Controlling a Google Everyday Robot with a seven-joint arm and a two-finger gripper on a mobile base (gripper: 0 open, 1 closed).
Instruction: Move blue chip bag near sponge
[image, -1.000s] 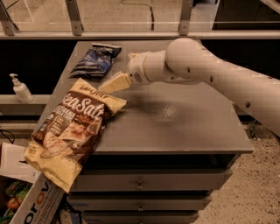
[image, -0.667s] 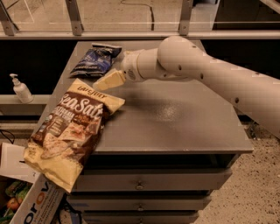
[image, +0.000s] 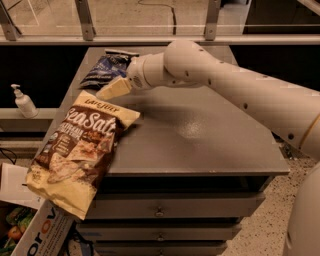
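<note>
The blue chip bag (image: 103, 70) has raised, crinkled folds (image: 112, 63) along it, so the bag will stick out from my gripper and stay bunched up when I carry it.
The blue chip bag (image: 101, 70) lies crinkled at the back left of the grey cabinet top (image: 200, 135). Its dark flat top end (image: 121, 52) lies at the back edge, and its right side is partly hidden by my arm. My gripper (image: 113, 90) reaches in from the right and sits low over the cabinet top. It is just in front of the blue bag's near edge and just above the top corner of the big bag.
A large brown and cream "Sea Salt" bag (image: 75, 147) lies on the left and hangs over the cabinet's front-left edge. A pump bottle (image: 22, 102) stands on a lower shelf at left. A cardboard box (image: 40, 235) sits on the floor. A railing runs behind.
My arm has swung slightly left and toward the back. The gripper has moved only a little and is still close to the blue bag's near edge.
</note>
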